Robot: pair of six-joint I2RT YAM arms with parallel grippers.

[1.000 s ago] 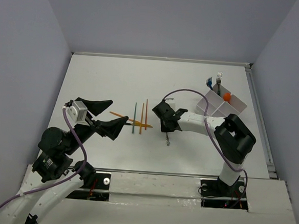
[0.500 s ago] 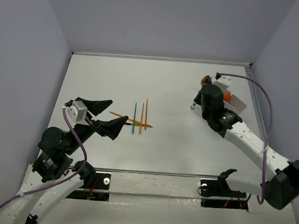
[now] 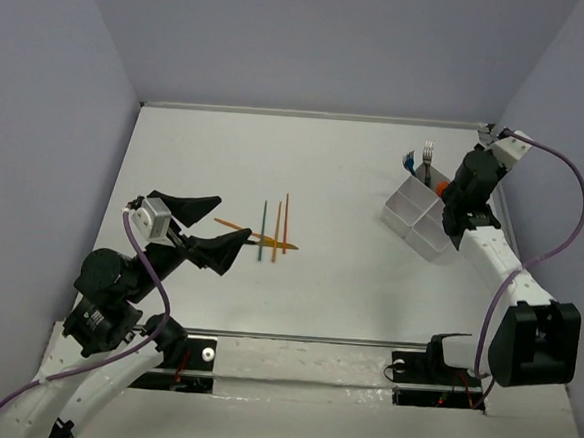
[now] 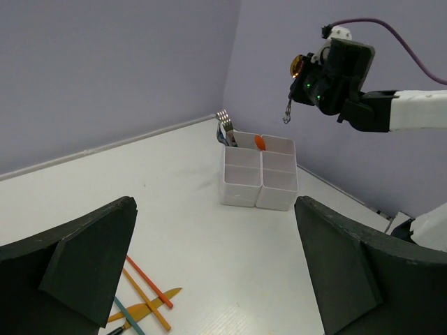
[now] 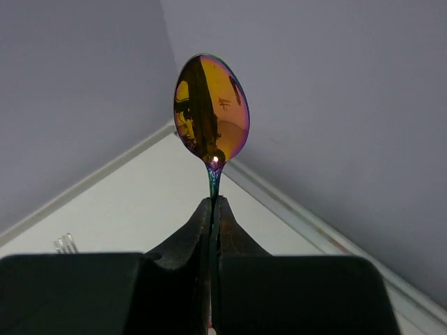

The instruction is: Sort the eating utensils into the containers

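My right gripper should move next to the orange plastic spoon's compartment (image 4: 279, 145) while the coppery metal spoon's handle (image 4: 287, 116) points down, and let go once the metal spoon's handle is inside.
My right gripper (image 5: 213, 204) is shut on the thin handle of the coppery metal spoon (image 5: 211, 118), bowl upward. In the top view this gripper (image 3: 461, 191) is raised over the right side of the white four-compartment container (image 3: 405, 212). The left wrist view shows the spoon (image 4: 297, 67) hanging above the container (image 4: 241, 188). A silver fork (image 3: 428, 153) and a teal-handled fork stand in the far compartment, and an orange plastic spoon (image 4: 259, 142) sits in another. Orange and green sticks (image 3: 271, 228) lie mid-table. My left gripper (image 3: 230, 218) is open and empty, left of the sticks.
Purple-grey walls close in the white table on three sides. A raised rail (image 3: 506, 234) runs along the table's right edge, close to the container. The sticks also show at the lower left of the left wrist view (image 4: 143, 293), with a flat orange piece among them.
My right arm has swung from mid-table to the far right, carrying the coppery spoon up over the container. The left arm has not moved.
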